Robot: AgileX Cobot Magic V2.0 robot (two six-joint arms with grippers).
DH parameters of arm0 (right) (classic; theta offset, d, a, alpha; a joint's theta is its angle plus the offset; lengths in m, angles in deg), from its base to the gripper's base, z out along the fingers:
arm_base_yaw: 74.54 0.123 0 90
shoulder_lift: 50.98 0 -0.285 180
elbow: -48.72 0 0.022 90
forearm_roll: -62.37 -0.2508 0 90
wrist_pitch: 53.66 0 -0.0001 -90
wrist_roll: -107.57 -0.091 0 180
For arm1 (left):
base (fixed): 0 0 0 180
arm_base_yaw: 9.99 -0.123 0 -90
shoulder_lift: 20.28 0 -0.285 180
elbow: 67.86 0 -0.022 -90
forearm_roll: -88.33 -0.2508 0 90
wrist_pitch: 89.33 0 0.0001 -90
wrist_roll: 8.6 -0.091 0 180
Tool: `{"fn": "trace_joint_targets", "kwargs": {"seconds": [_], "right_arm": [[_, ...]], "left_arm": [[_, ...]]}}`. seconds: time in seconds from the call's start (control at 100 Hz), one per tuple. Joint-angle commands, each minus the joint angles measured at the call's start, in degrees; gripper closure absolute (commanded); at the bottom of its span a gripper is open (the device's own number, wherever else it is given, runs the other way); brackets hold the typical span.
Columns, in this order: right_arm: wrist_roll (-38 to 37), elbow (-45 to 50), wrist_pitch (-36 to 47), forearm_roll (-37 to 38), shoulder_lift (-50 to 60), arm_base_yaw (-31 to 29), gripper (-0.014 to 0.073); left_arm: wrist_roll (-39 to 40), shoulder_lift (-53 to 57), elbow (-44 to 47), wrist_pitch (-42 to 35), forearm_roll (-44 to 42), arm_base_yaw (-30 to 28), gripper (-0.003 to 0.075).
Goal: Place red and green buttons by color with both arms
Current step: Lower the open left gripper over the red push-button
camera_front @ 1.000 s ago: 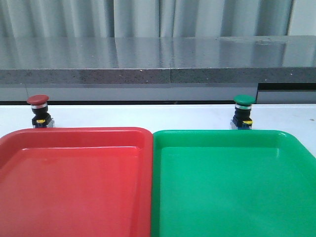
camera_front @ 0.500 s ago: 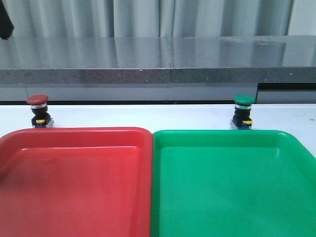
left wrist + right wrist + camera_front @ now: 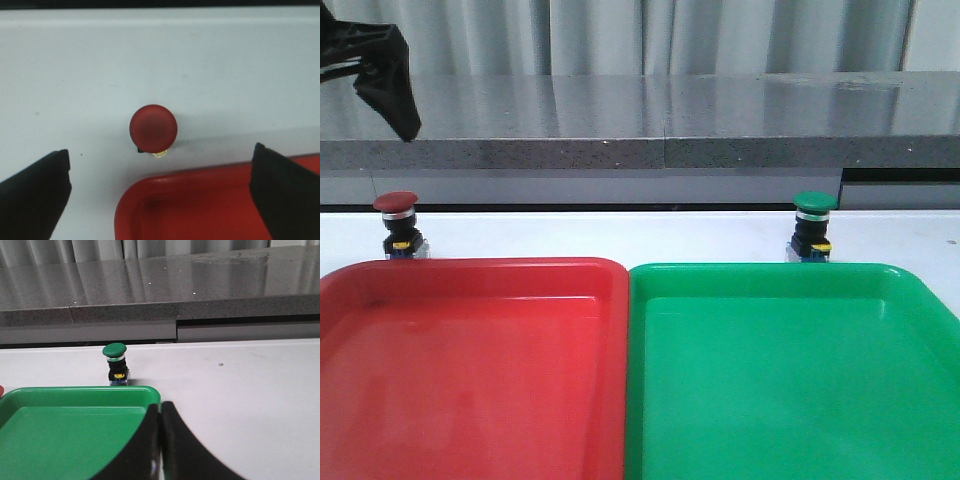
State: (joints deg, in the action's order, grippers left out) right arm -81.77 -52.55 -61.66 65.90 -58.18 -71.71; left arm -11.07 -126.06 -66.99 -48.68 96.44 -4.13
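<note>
The red button (image 3: pixel 404 240) stands upright with its cap centered across my left gripper's open fingers. I go on down until the fingers are on either side of the cap (image 3: pixel 395 202) before I close them.
The red button (image 3: pixel 397 224) stands upright on the white table just beyond the red tray's (image 3: pixel 470 268) far left corner. My left gripper (image 3: pixel 160 152) hangs well above it, open wide, with the dark red cap (image 3: pixel 153 127) between and ahead of its fingers (image 3: pixel 392 85). The green button (image 3: pixel 812 226) stands upright behind the green tray's (image 3: pixel 760 270) far rim. My right gripper (image 3: pixel 160 409) is shut with nothing in it, low over that tray's right edge (image 3: pixel 150 392). The green button (image 3: pixel 115 363) is some way ahead of it.
A grey stone ledge (image 3: pixel 660 150) runs along the back of the table behind both buttons. Both trays sit side by side, touching, and fill the near half of the table.
My left gripper has come into the front view at the top left and dropped lower, above the red button. The buttons and trays have not moved.
</note>
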Motion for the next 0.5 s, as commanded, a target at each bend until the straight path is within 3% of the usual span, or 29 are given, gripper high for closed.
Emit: {"fn": "trace_joint_targets", "kwargs": {"seconds": [0.0, 0.49], "right_arm": [[0.10, -0.79, 4.96, 0.05, 0.92, -0.21, 0.0661], [0.10, -0.79, 4.96, 0.05, 0.92, -0.21, 0.0661]], "left_arm": [[0.04, 0.47, -2.78, -3.84, 0.61, -0.13, 0.0029], [0.04, -8.82, -5.66, -7.14, 0.61, -0.13, 0.0029]]}}
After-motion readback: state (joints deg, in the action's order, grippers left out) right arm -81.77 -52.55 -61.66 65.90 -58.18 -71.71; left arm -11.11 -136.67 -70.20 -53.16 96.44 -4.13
